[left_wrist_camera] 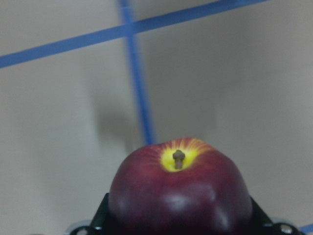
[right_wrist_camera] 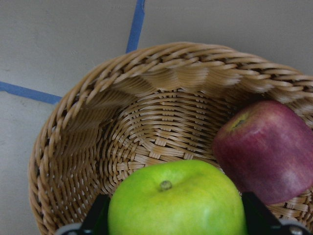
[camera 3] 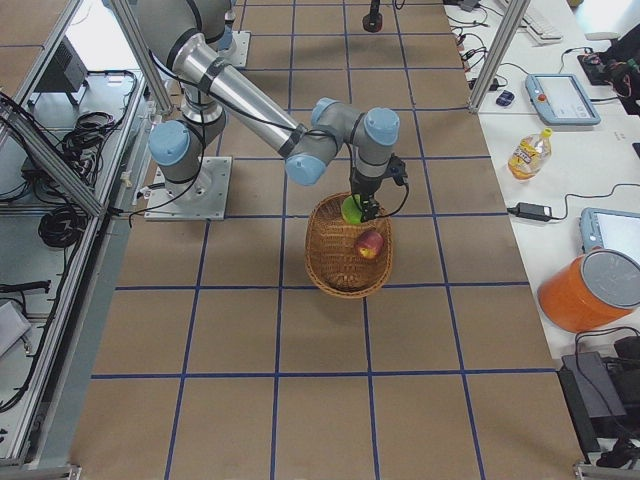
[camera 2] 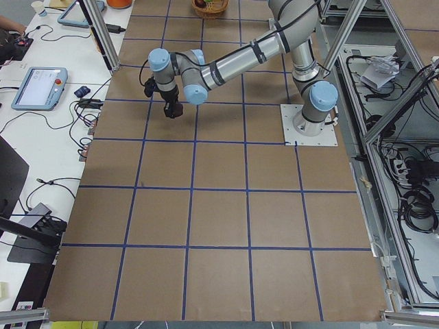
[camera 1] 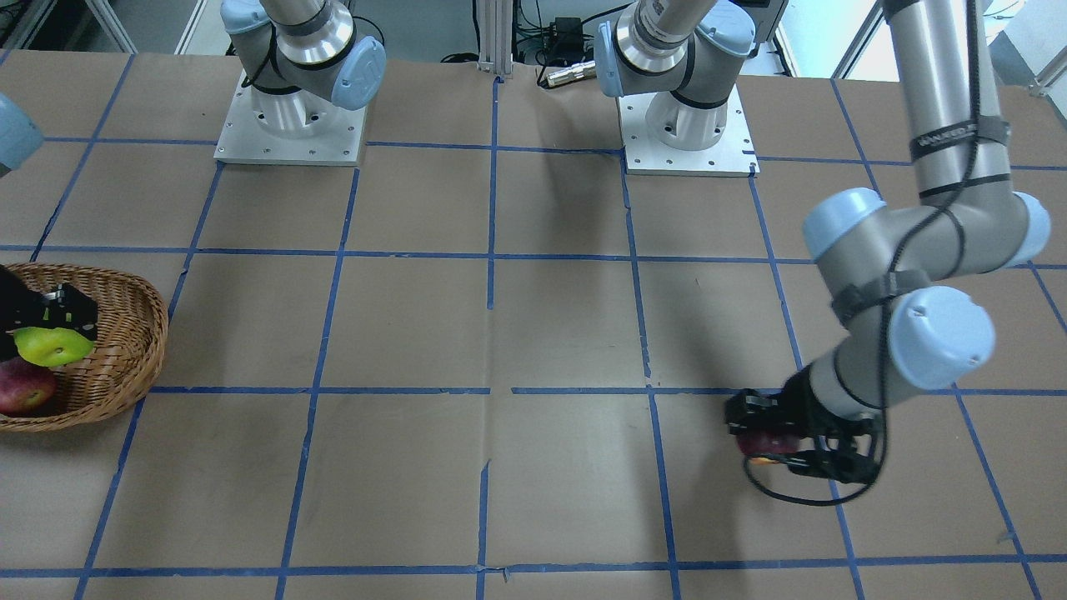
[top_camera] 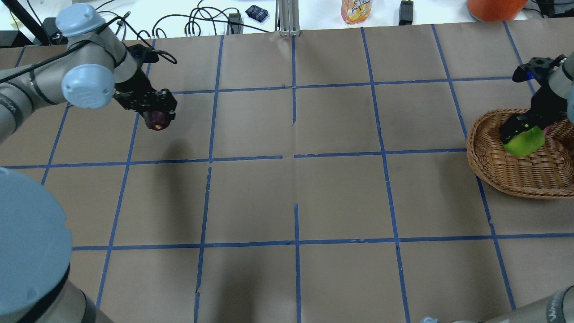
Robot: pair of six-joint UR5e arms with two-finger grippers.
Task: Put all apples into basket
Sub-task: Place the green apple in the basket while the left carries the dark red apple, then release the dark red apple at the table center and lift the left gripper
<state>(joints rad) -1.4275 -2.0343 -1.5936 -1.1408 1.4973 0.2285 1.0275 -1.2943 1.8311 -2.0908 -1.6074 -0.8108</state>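
Note:
Next, I put the dark maroon apple down in the middle of the table [camera 1: 482, 391] and then carry it over with my right gripper, because the wicker basket [camera 1: 112, 362] is out of my left gripper's reach.
My left gripper [top_camera: 157, 117] is shut on the dark maroon apple [top_camera: 158, 121] and holds it above the table at the far left. That apple's yellow stem patch shows in the left wrist view [left_wrist_camera: 178, 191] and it is also in the front view [camera 1: 765, 443]. My right gripper [top_camera: 522, 134] is shut on the lime green apple [top_camera: 524, 142] and holds it inside the wicker basket [top_camera: 506, 179], just above the bottom. The red apple [right_wrist_camera: 266, 149] lies in the basket beside the green one [right_wrist_camera: 176, 203]. It also shows in the front view [camera 1: 23, 385].
The basket sits on the table's right side, well in from the edge. The two arm bases [camera 1: 292, 125] [camera 1: 688, 125] stand at the robot's side. A juice bottle [top_camera: 356, 10] and an orange bucket [top_camera: 493, 6] stand on the bench beyond the table.

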